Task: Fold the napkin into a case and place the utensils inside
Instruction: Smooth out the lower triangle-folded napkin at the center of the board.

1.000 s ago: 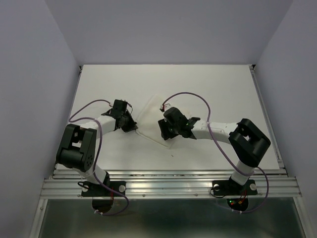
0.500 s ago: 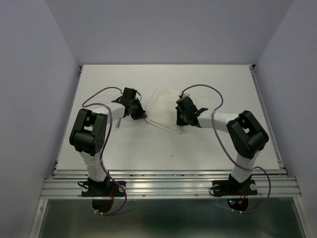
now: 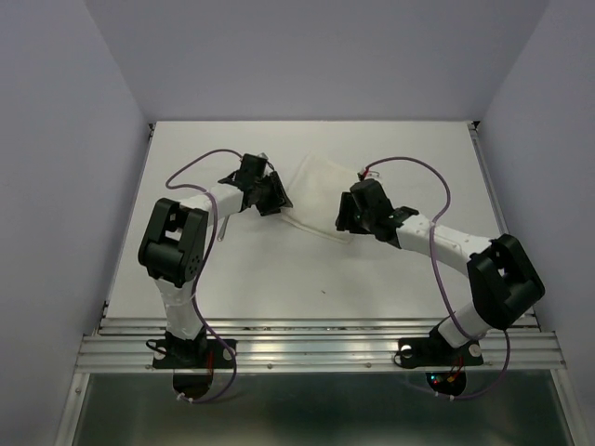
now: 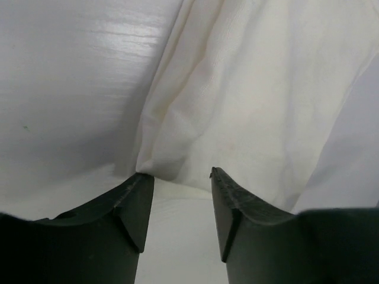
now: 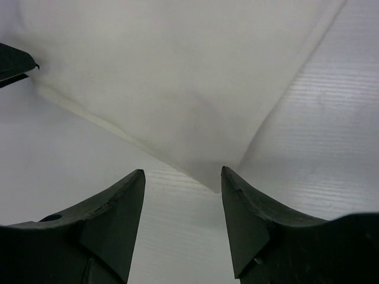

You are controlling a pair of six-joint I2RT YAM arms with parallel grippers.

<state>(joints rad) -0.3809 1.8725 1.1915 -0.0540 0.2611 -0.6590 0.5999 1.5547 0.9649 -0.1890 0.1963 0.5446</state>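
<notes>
The napkin's lower layer (image 4: 182, 189) pokes out beyond the napkin's fold. My left gripper should close and press that layer down while my right gripper works the fold's end (image 4: 170, 155).
The napkin (image 3: 316, 193) lies flat and slanted on the white table, between my two grippers. My left gripper (image 3: 277, 197) stands open at its left corner. In the left wrist view that gripper (image 4: 180, 177) holds nothing, and the napkin (image 4: 249, 100) starts just beyond its fingertips. My right gripper (image 3: 346, 216) is open at the near right corner. In the right wrist view the napkin (image 5: 177, 77) ends in a corner between that gripper's (image 5: 182, 174) tips, untouched. A utensil is partly in view beside my left arm, and no case shows.
Purple cables loop over both arms, the left one (image 3: 200, 167) and the right one (image 3: 418, 172). The table (image 3: 390, 149) is walled on three sides. A small dark speck (image 3: 323, 292) lies near the front. A left fingertip (image 5: 15, 62) shows in the right wrist view.
Both arms carried the napkin away from the near edge toward the table's middle. Both grippers then opened and let go of its corners, and it now lies flat.
</notes>
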